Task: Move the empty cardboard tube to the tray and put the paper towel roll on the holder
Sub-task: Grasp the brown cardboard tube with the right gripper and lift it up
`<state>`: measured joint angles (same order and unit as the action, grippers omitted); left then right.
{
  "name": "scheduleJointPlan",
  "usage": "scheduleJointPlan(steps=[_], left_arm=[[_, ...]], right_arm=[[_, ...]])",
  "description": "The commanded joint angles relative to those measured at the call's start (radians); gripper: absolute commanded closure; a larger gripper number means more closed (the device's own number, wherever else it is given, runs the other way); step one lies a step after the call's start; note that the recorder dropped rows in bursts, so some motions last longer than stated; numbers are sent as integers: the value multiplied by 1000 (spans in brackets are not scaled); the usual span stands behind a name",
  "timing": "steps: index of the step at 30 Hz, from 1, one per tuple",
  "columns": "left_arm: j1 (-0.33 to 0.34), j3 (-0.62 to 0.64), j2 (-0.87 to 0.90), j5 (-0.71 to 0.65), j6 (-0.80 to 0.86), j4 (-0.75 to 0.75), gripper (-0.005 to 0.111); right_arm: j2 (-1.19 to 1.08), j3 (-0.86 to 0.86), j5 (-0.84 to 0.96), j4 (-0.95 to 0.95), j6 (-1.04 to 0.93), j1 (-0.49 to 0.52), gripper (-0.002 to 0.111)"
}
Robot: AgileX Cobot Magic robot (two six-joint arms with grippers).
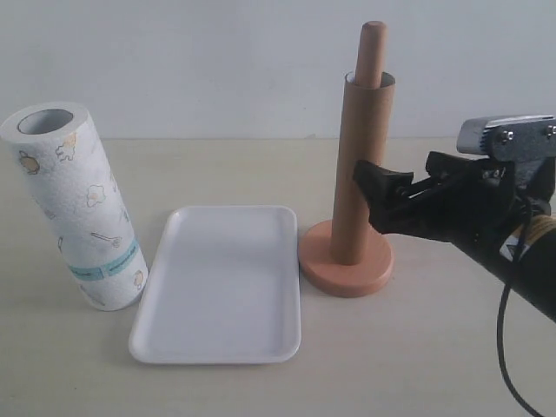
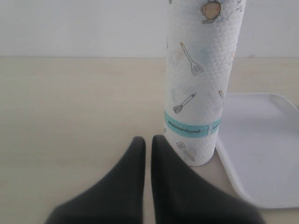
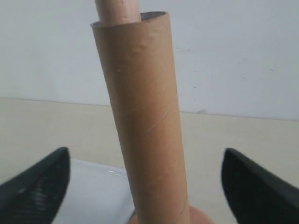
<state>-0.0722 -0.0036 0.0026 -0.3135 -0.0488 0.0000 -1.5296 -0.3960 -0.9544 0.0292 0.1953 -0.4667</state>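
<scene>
I expect the cardboard tube [image 1: 360, 169] to slide off and leave the holder standing when I lift the tube, because a gap [image 1: 388, 80] shows beside the post inside the tube's rim.
The empty cardboard tube [image 1: 360, 165] stands upright over the holder's post [image 1: 372, 48], whose round base [image 1: 347, 268] rests right of the tray [image 1: 221, 287]. My right gripper [image 1: 372, 195] is open just right of the tube. In the right wrist view the tube [image 3: 145, 116] rises between its wide-apart fingers [image 3: 39, 186], untouched. The paper towel roll [image 1: 74, 204] stands tilted left of the tray. In the left wrist view my left gripper [image 2: 148, 142] is shut on nothing, well back from the roll [image 2: 201, 79], with the tray [image 2: 261, 149] beside it. The exterior view does not show the left gripper.
A pale wall runs along the back of the beige table [image 1: 434, 365]. The right arm and its black cable [image 1: 508, 347] cross the table's right side. The tray's rim lies close to the holder base and to the roll's foot.
</scene>
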Motion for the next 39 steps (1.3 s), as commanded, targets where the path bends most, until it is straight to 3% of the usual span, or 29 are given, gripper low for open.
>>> scheduleJointPlan(steps=[1, 22, 24, 27, 32, 39], left_arm=[[2, 4, -3, -3, 6, -8, 103], [2, 4, -3, -3, 6, -8, 103], [2, 4, -3, -3, 6, -8, 103], [2, 4, -3, -3, 6, -8, 103], [2, 4, -3, -3, 6, -8, 103], [2, 4, -3, -3, 6, -8, 103]], right_arm=[[-34, -45, 65, 8, -10, -4, 10], [-261, -242, 93, 5, -30, -13, 11], [-272, -253, 117, -18, -45, -13, 19], [-276, -263, 159, -37, -57, -13, 45], [-254, -263, 167, -18, -15, -13, 109], [-176, -263, 183, 21, -22, -13, 108]])
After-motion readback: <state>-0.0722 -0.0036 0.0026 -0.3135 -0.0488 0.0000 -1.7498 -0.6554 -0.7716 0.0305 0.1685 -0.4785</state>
